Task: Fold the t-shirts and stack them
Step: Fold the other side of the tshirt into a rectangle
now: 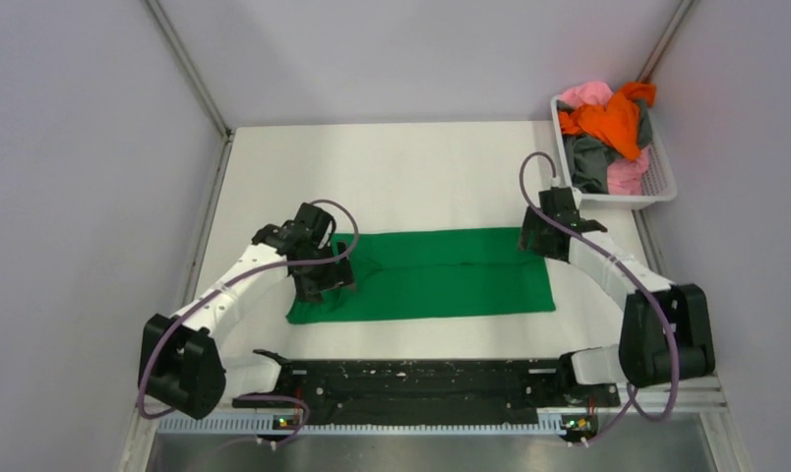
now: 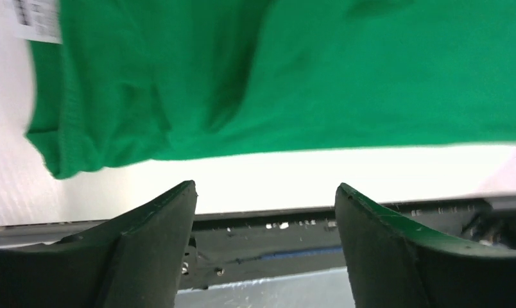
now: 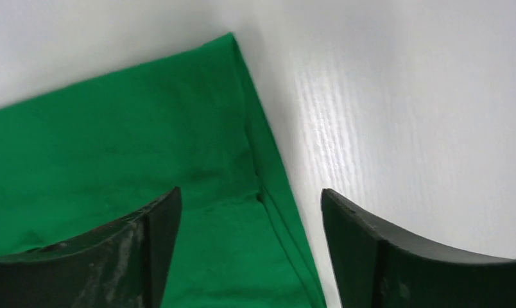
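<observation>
I should swing the green t-shirt's collar end to the far side (image 1: 417, 134) before I fold from the t-shirt's hem, because the t-shirt lies crosswise with its collar end (image 1: 308, 311) under my left gripper.
A bright green t-shirt (image 1: 441, 273) lies folded into a long flat strip across the white table. My left gripper (image 1: 323, 278) hovers over its left end, open and empty; in the left wrist view (image 2: 266, 192) the green cloth (image 2: 294, 83) with a white label (image 2: 40, 22) lies beyond the fingertips. My right gripper (image 1: 537, 236) is over the shirt's far right corner, open and empty; in the right wrist view (image 3: 250, 199) the shirt's hemmed edge (image 3: 268, 192) runs between the fingers. Orange (image 1: 608, 118), pink (image 1: 586, 93) and dark grey (image 1: 588, 162) t-shirts are heaped in the basket.
A white plastic mesh basket (image 1: 661, 175) stands at the back right corner of the table. Grey walls enclose the table (image 1: 411, 167) on three sides. The black base rail (image 1: 421, 379) of the arms runs along the near edge.
</observation>
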Available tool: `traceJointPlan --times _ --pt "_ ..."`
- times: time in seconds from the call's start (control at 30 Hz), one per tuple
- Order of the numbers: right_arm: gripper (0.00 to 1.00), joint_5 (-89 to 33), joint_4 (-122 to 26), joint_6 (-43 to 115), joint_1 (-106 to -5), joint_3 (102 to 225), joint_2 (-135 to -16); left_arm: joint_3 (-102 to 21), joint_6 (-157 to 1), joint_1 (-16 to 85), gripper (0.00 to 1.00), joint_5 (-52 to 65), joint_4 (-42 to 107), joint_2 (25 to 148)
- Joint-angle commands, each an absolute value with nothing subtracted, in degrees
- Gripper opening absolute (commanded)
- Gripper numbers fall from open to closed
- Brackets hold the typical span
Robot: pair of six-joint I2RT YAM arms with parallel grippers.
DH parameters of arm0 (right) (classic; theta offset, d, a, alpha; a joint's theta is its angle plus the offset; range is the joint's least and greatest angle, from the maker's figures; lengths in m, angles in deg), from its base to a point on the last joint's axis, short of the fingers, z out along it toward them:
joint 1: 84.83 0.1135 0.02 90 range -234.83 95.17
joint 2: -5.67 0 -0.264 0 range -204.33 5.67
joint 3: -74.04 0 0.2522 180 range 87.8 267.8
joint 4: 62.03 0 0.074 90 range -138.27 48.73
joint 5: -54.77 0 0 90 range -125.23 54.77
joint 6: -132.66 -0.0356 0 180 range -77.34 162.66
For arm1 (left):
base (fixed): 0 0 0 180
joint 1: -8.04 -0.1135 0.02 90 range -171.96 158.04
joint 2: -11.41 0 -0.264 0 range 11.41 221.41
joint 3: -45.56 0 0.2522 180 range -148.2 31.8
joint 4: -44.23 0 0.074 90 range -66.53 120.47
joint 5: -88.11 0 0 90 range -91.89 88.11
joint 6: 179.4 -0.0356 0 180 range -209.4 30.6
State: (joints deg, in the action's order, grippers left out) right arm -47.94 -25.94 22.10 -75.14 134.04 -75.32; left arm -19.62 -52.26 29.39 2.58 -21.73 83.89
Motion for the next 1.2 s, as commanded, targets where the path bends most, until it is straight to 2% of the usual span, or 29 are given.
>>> traceJointPlan --times 0.0,0.03,0.07,0.17,0.33,0.43,0.53,0.67,0.93,1.03,1.17 --pt "0.90 -58.33 -19.48 16.75 -74.89 133.56 -62.19 -21.11 -55.49 31.33 0.93 9.26 -21.79 78.28" --pt "0.97 -60.82 -20.19 15.19 -74.92 133.01 -59.98 -22.10 -55.96 31.33 0.97 7.83 -20.30 78.15" --pt "0.99 -61.55 -21.29 13.84 -74.90 132.19 -57.94 -22.88 -55.68 31.33 0.99 5.81 -18.37 78.46" --pt "0.99 -58.17 -28.09 12.56 -74.94 128.87 -54.57 -25.14 -53.93 30.76 0.99 0.37 -11.63 82.34" --pt "0.99 -49.05 -32.87 14.60 -74.98 128.31 -58.21 -30.79 -53.33 28.66 0.99 -0.43 0.11 97.00" --pt "0.99 -46.12 -32.65 15.47 -74.99 129.36 -60.68 -37.79 -54.10 28.67 0.99 3.18 -2.71 107.86" --pt "0.98 -45.16 -33.33 15.63 -74.94 128.50 -61.04 -39.26 -54.83 30.35 0.96 4.87 -4.86 113.50" --pt "0.98 -45.40 -33.36 15.32 -74.93 127.68 -59.41 -35.84 -55.74 35.17 0.96 4.59 -7.31 108.82" --pt "0.98 -44.73 -32.88 15.61 -74.91 129.28 -61.13 -27.57 -58.27 42.30 0.98 23.60 -8.67 99.94" --pt "0.98 -43.03 -32.61 16.66 -74.90 130.96 -62.85 -27.34 -59.88 42.95 0.98 23.62 -11.05 99.42" --pt "0.98 -35.99 -34.89 20.08 -74.87 132.40 -65.12 -30.08 -58.92 42.48 0.98 14.47 -12.13 96.93"
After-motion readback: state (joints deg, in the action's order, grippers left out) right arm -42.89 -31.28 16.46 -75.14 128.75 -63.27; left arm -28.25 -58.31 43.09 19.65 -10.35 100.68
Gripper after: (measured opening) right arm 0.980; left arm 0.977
